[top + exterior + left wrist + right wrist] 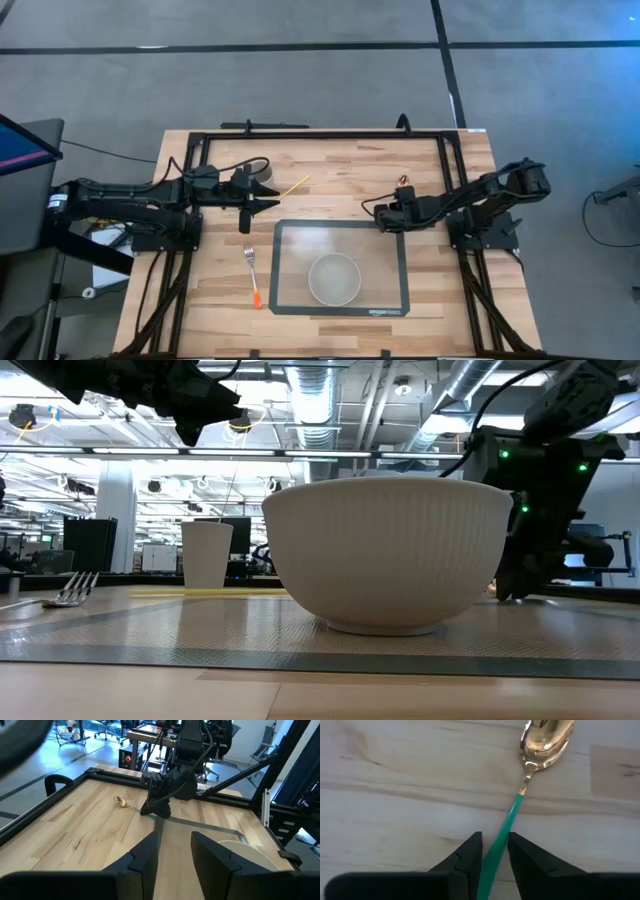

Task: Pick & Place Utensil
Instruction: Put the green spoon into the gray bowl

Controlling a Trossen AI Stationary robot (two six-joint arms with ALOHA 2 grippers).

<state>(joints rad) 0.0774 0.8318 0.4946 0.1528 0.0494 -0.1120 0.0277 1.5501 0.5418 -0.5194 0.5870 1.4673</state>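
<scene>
My right gripper should next close its fingers on the spoon's green handle (506,826), which slants between them, and then carry the spoon to the gray bowl.
A spoon with a gold bowl (546,737) and a green handle (505,827) lies flat on the wooden table, just beyond the mat's far right corner (404,181). My right gripper (495,842) is low at the table and open. Its fingertips stand on either side of the green handle, which runs along between them; I see no closed hold. My left gripper (268,204) is open and hovers above the table's left half, pointing toward the right arm (167,795). A fork with an orange handle (252,274) lies flat left of the mat.
A white ribbed bowl (334,278) stands on a clear grey-edged mat (283,300) at the near middle. A white cup (207,555) stands near the left gripper, and a yellow stick (294,186) lies beside it. A black frame (320,134) rims the table.
</scene>
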